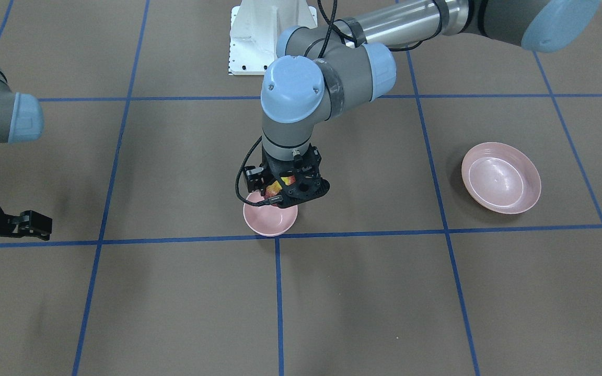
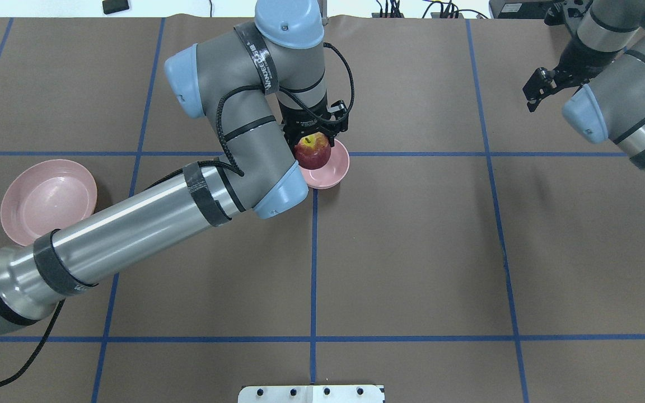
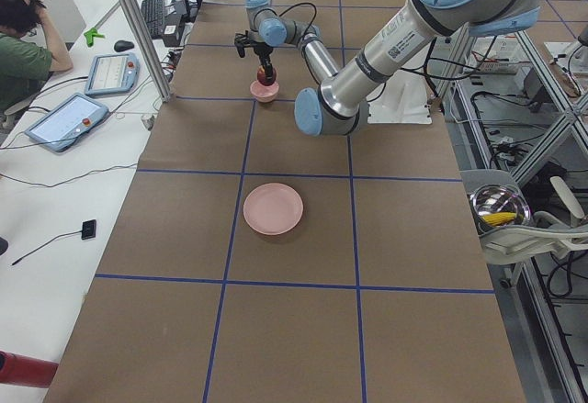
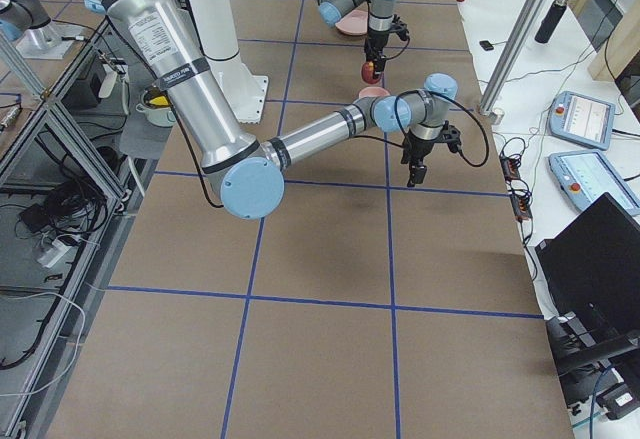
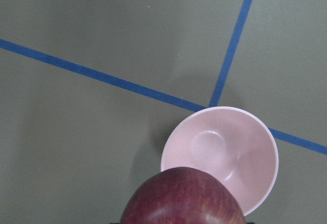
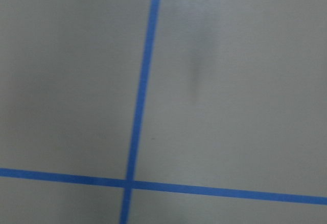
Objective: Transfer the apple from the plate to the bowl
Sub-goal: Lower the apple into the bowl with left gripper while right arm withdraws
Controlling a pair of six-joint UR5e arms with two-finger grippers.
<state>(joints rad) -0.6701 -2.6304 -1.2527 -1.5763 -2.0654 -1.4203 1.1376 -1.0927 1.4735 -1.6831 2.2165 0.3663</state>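
The apple is hanging over the empty pink bowl's rim, so the robot's left gripper keeps lowering it gently toward the bowl's middle (image 1: 270,216) until the apple is sitting inside.
My left gripper (image 2: 312,144) is shut on the dark red apple (image 2: 312,153), whose yellow stem patch faces up. It holds the apple just above the small pink bowl (image 2: 333,170), over the bowl's rim on the robot's left side. In the left wrist view the apple (image 5: 184,199) overlaps the near rim of the bowl (image 5: 225,150), which holds nothing. The wide pink plate (image 2: 48,200) lies bare at the table's left end. My right gripper (image 4: 413,171) hangs above bare table at the far right; I cannot tell whether it is open or shut.
Blue tape lines divide the brown table into squares; the bowl (image 1: 269,219) sits by a tape crossing. A white base plate (image 1: 259,42) stands near the robot. The left arm's forearm (image 2: 132,224) stretches between plate and bowl.
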